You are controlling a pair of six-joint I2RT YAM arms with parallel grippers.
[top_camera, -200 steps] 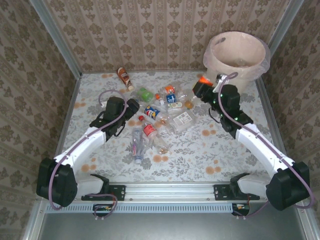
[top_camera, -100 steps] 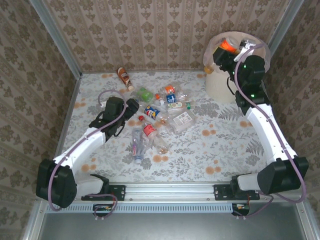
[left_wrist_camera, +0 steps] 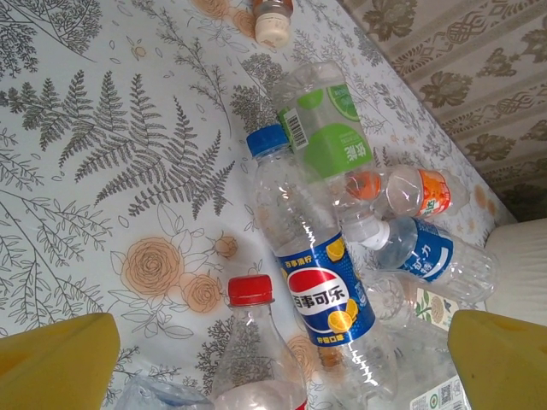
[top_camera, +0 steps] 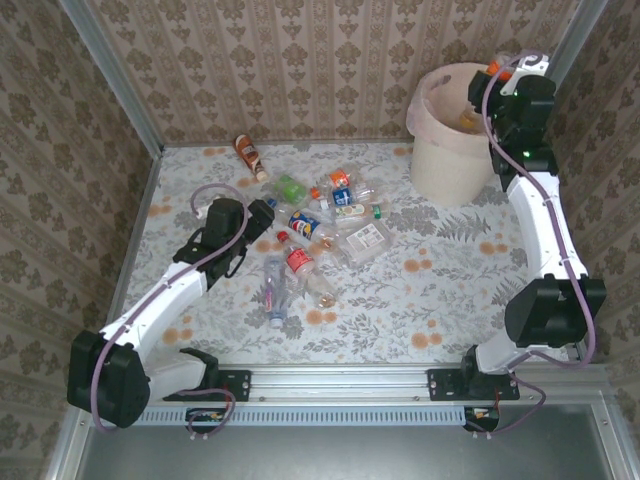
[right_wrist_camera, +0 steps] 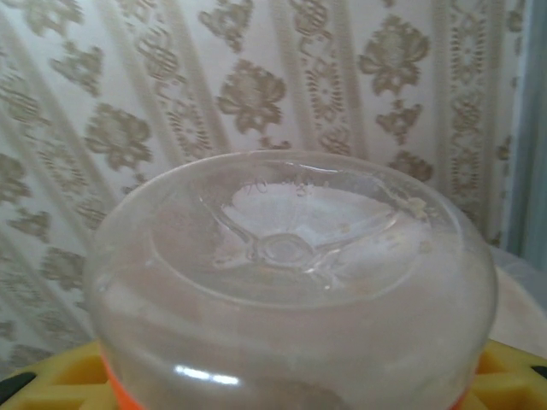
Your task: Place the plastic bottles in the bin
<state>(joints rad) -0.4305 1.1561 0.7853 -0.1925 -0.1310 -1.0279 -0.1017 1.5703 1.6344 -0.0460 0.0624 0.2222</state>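
Note:
The orange-labelled bottle (top_camera: 498, 67) is clear above the bin's rim, so my right gripper goes on lowering it toward the bin's opening (top_camera: 450, 98) and lets go once it is inside.
Several plastic bottles (top_camera: 320, 235) lie in a loose pile mid-table. My left gripper (top_camera: 262, 212) hovers open at the pile's left edge. In the left wrist view its yellow fingertips (left_wrist_camera: 60, 363) flank a blue-labelled cola bottle (left_wrist_camera: 320, 290) and a red-capped bottle (left_wrist_camera: 252, 342), touching neither. Beyond them lie a green-labelled bottle (left_wrist_camera: 325, 128) and an orange-labelled one (left_wrist_camera: 414, 192). My right gripper (top_camera: 508, 78) is raised at the right rim of the bin (top_camera: 450, 150), shut on an orange-labelled bottle (top_camera: 496, 68). That bottle's clear base (right_wrist_camera: 291, 282) faces the right wrist camera.
One brown-orange bottle (top_camera: 250, 155) lies apart near the back wall. Patterned walls close in the table on three sides. The bin stands in the back right corner. Bare floral tablecloth (top_camera: 440, 290) spreads between the pile and the right arm.
The right arm lifted the orange-labelled bottle from beside the bin up and rightward over the bin's rim. The left arm shifted only slightly.

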